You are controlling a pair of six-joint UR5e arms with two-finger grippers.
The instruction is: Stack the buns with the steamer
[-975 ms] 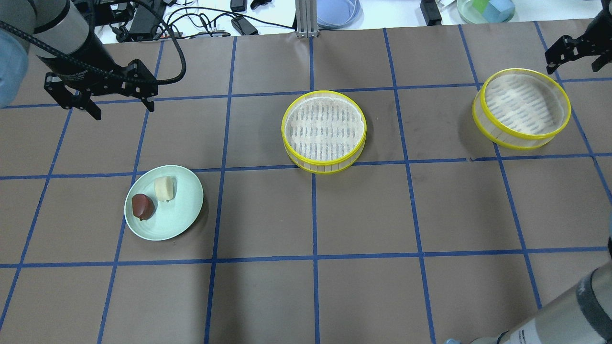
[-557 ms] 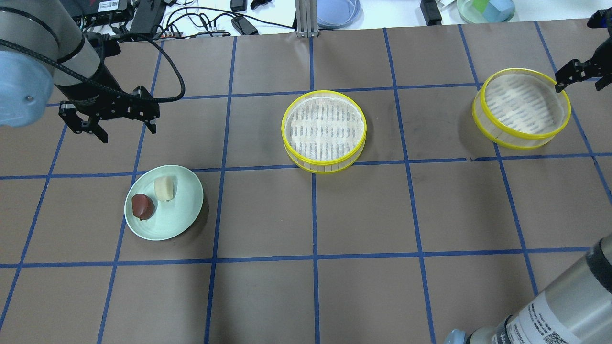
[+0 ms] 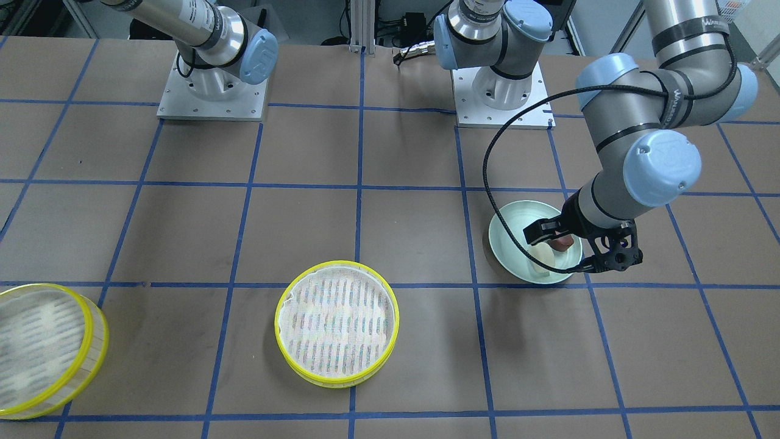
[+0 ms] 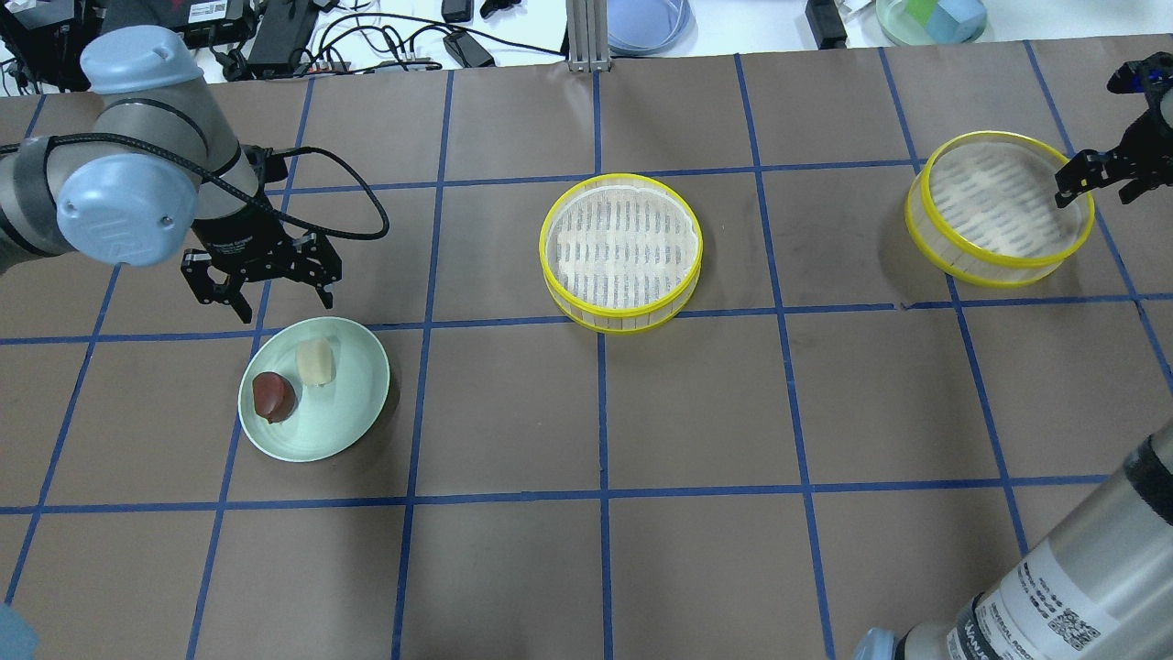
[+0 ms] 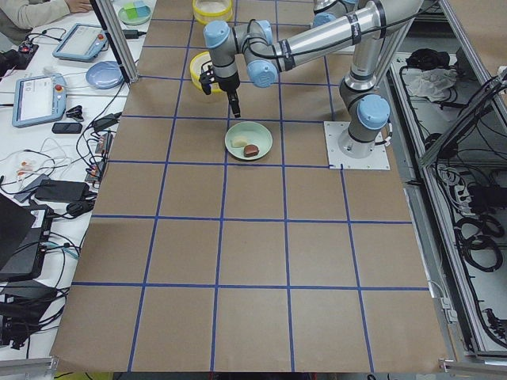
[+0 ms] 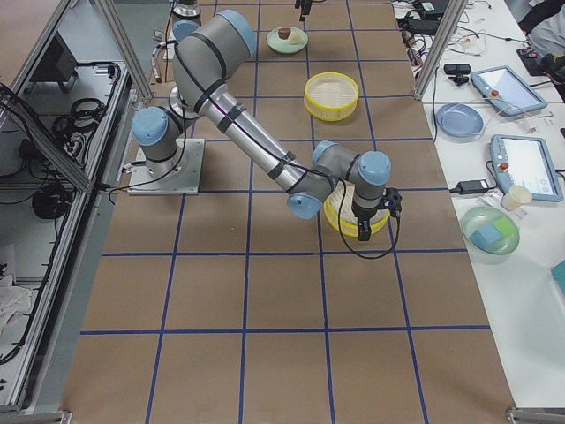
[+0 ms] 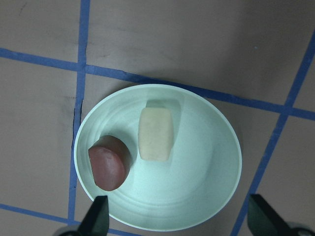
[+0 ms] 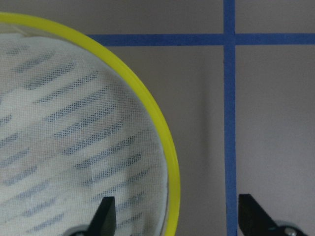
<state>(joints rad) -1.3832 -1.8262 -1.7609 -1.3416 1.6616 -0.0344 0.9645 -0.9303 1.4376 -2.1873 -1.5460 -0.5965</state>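
The robot's left gripper should place the cream bun in the middle steamer tray, since that tray is empty, before the right gripper stacks the other tray.
A cream-white bun [image 4: 316,361] and a reddish-brown bun [image 4: 273,396] lie side by side on a mint-green plate [image 4: 353,408]. My left gripper [image 4: 286,305] is open and empty, above the plate's far edge; its wrist view shows the cream bun [image 7: 156,133] and brown bun [image 7: 109,162] below the fingertips [image 7: 98,219]. One steamer tray [image 4: 621,252] stands at the table's middle, a second tray [image 4: 999,209] at the right. My right gripper [image 4: 1095,188] is open; in its wrist view its fingers [image 8: 104,214] straddle that tray's yellow rim [image 8: 162,128] from above.
Blue tape lines cross the brown table cover. Beyond the far edge lie cables, a blue dish [image 4: 646,20] and a green dish with blocks [image 4: 930,18]. The right arm's forearm [image 4: 1054,587] crosses the near right corner.
My left gripper has moved nearer and to the right, up to the plate's far edge. My right gripper has come down to the right tray's right rim. Buns and trays have not moved.
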